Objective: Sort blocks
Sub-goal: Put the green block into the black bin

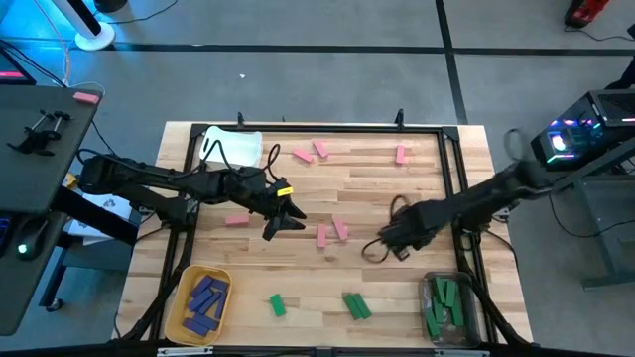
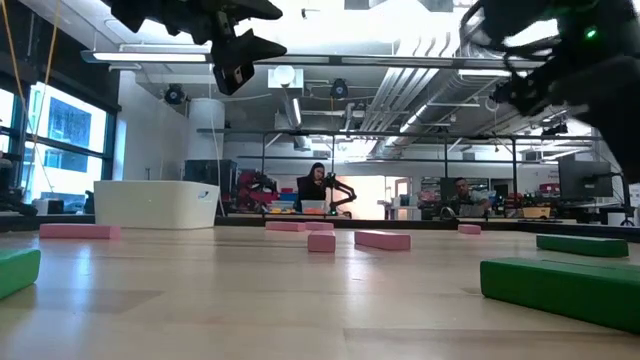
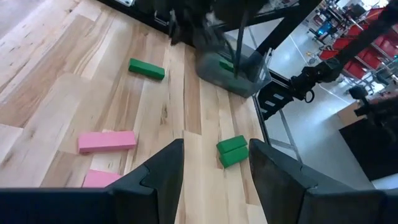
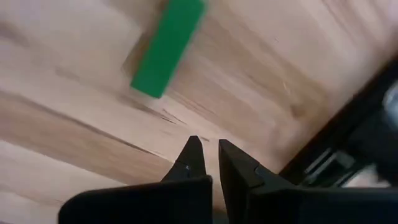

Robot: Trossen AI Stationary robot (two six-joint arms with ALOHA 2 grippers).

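Note:
The green block lies beyond my right gripper's shut, empty fingers, so next I open them and close around that block before going to the clear bin.
Pink blocks lie flat across the table's middle and far part. Green blocks lie near the near edge. My left gripper hangs open above the table's middle, raised well clear in the low view; ahead of it lie two pink blocks and a pair of green blocks. My right gripper is shut and empty, raised well above the wood, with one green block ahead of its fingertips.
A yellow bin at the near left holds blue blocks. A clear bin at the near right holds green blocks. A white bin stands at the far left corner. A dark frame runs along the table's edges. People sit in the room beyond.

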